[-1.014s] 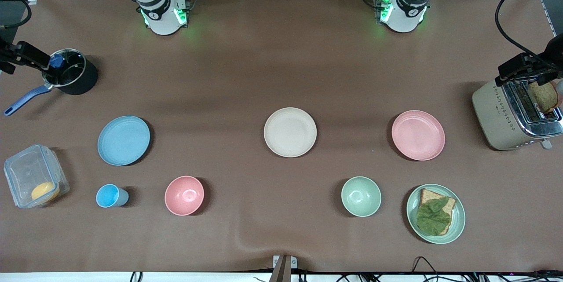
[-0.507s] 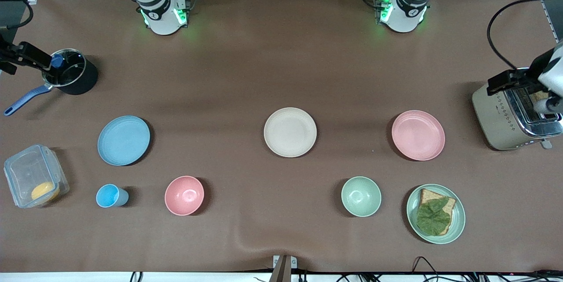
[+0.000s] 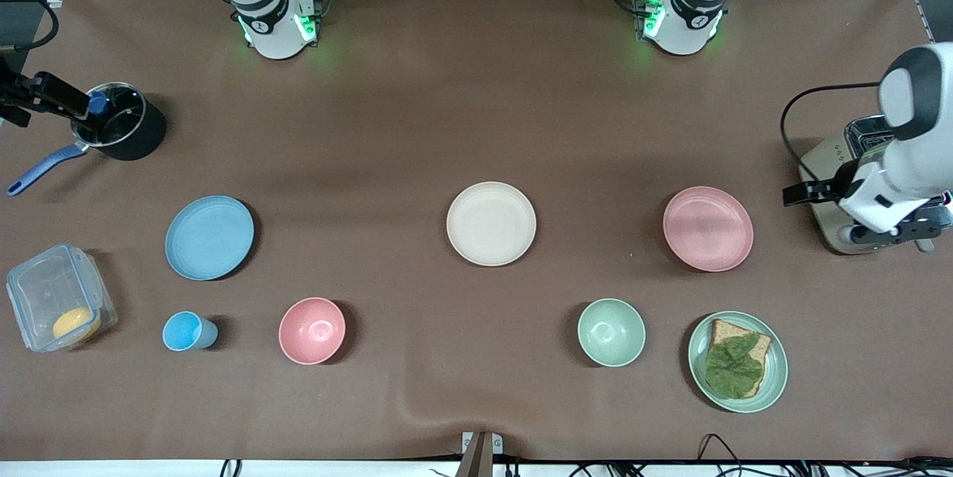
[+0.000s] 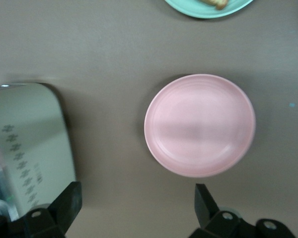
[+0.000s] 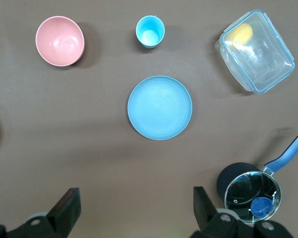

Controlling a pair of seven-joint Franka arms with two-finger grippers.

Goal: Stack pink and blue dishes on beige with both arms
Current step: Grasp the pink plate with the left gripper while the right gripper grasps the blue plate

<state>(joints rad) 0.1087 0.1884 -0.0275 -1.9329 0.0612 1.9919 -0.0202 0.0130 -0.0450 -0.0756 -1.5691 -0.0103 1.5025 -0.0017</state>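
I see that the beige plate (image 3: 491, 223) looks as wide as the pink plate (image 3: 708, 228), so the pink plate will cover it almost completely when I stack them.
The cream-beige plate (image 3: 491, 223) lies at the table's middle. The pale pink plate (image 3: 707, 228) (image 4: 199, 125) lies toward the left arm's end, the light blue plate (image 3: 209, 237) (image 5: 160, 107) toward the right arm's end. My left gripper (image 3: 893, 231) (image 4: 136, 193) hangs open and empty over the edge of the toaster, beside the pink plate. My right gripper (image 3: 45, 92) (image 5: 135, 196) hangs open and empty high beside the black pot, apart from the blue plate.
Toaster (image 3: 823, 228) (image 4: 30, 139) stands beside the pink plate. Nearer the camera sit a green bowl (image 3: 611, 332), a green plate (image 3: 778, 373) with bread, a pink bowl (image 3: 312, 330), a blue cup (image 3: 186, 331) and a clear container (image 3: 59, 297). Pot (image 3: 119, 131) (image 5: 251, 191).
My left arm has swung from above the toaster's slots toward the pink plate and now covers much of the toaster. The right arm has barely moved. No plate has moved.
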